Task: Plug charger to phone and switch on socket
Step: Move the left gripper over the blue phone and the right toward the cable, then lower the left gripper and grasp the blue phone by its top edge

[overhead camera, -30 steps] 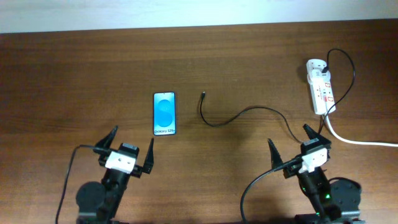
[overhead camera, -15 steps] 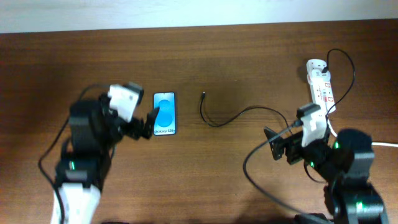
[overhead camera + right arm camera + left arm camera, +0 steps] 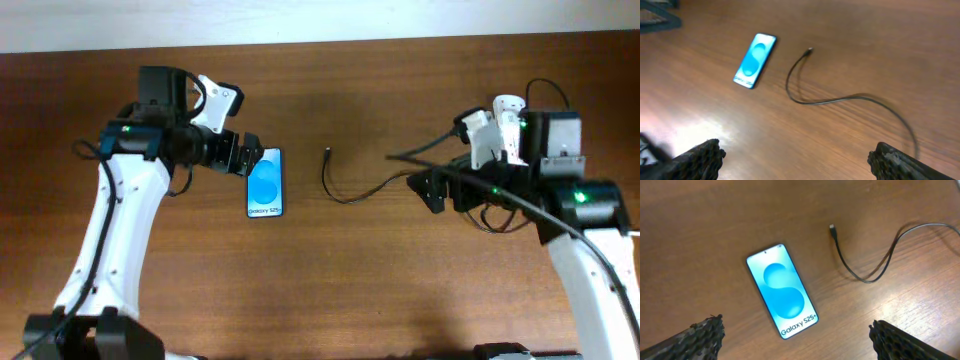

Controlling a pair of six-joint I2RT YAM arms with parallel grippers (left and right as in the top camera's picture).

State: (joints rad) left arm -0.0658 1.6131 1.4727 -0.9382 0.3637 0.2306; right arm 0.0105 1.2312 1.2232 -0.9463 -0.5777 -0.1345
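The phone's long edges [image 3: 282,187] are clear of the charger cable, so my left gripper should keep going down to the phone's upper half [image 3: 266,167] and close across its width.
The phone [image 3: 266,188] lies flat on the wooden table with its light-blue "Galaxy" screen up; it also shows in the left wrist view [image 3: 782,297] and the right wrist view [image 3: 754,60]. The charger cable [image 3: 345,199] curves across the table, its plug tip [image 3: 328,152] free to the right of the phone and apart from it. The tip also shows in both wrist views [image 3: 832,228] [image 3: 810,50]. My left gripper [image 3: 241,156] is open and empty above the phone's top left. My right gripper [image 3: 429,191] is open and empty above the cable's right part. The socket [image 3: 508,104] is mostly hidden behind my right arm.
The table's far edge [image 3: 320,42] runs along the top, with a pale surface beyond it. The robots' thicker black cables [image 3: 500,190] run along both arms, one on the left and one on the right.
Both arms have risen from the front edge and reached forward. The left gripper came over the phone, the right over the cable near the socket. Phone and charger have not moved.
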